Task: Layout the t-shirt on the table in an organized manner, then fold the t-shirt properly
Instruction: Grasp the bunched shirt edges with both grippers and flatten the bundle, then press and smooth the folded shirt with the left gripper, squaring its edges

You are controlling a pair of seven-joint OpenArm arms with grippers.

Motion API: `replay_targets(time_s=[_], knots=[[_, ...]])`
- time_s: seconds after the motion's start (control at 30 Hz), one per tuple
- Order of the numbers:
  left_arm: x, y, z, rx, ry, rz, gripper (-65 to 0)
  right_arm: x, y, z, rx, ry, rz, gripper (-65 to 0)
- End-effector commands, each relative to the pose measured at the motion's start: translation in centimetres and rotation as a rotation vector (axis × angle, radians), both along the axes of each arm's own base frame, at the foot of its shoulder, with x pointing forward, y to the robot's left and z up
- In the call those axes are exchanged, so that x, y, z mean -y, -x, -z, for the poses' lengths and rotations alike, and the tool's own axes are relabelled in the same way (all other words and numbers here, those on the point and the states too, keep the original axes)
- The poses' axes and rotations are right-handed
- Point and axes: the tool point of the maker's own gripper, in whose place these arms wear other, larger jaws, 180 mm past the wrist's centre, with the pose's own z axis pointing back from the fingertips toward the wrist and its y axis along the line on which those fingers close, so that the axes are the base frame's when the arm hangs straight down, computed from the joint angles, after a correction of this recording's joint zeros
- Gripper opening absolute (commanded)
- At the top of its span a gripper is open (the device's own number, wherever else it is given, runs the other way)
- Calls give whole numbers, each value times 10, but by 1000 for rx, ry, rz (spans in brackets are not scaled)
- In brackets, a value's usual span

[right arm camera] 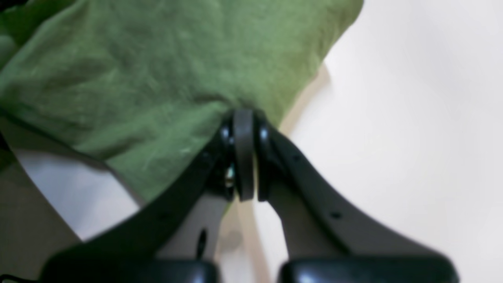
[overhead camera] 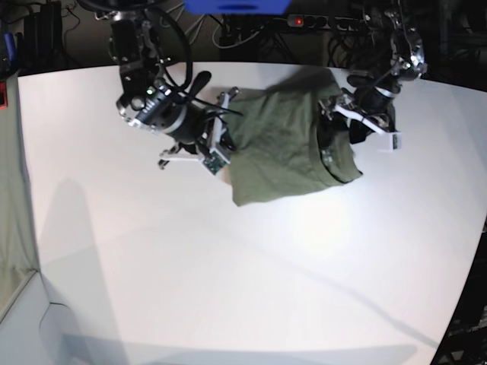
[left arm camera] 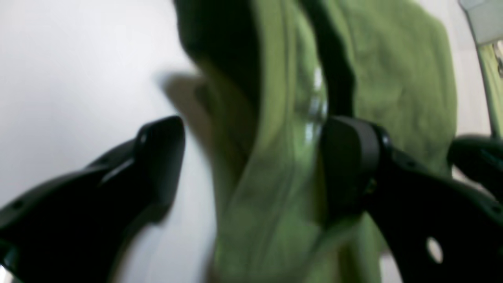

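My left gripper's open fingers are around the t-shirt's raised fold (left arm camera: 285, 99), which stands in their gap, so I should keep moving in until they close on the fold (left arm camera: 276, 162).
The olive-green t-shirt (overhead camera: 285, 148) lies bunched at the far middle of the white table (overhead camera: 228, 266). My right gripper (overhead camera: 226, 131) is at the shirt's left edge. In the right wrist view it (right arm camera: 243, 118) is shut, pinching the edge of the green cloth (right arm camera: 157, 70). My left gripper (overhead camera: 329, 137) is at the shirt's right side. In the left wrist view it (left arm camera: 251, 145) is open, with a thick fold of the shirt (left arm camera: 275, 188) between its spread fingers (left arm camera: 157, 157). That view is blurred.
Cables and a power strip (overhead camera: 304, 19) run behind the table's far edge, beside a blue object (overhead camera: 236, 6). The table's curved right edge (overhead camera: 475, 251) is near my left arm. The right wrist view shows the table's edge (right arm camera: 251, 236) at the lower left.
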Motion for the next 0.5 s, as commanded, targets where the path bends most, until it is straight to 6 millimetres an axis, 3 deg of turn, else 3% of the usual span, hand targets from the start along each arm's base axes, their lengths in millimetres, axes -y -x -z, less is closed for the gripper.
replay_targets(time_s=[0.0,0.27,0.47], knots=[[0,-2,1,-3,3,5,-118,-4,-7,-13,41,-34,-5,-650],[1,-10,28,-67,47,-12,-120,3,-6,-13,39,-2,-7,-650],[30,-17,44,-112,60,88,-121,9,-9,-34,105,5,-4,-650]])
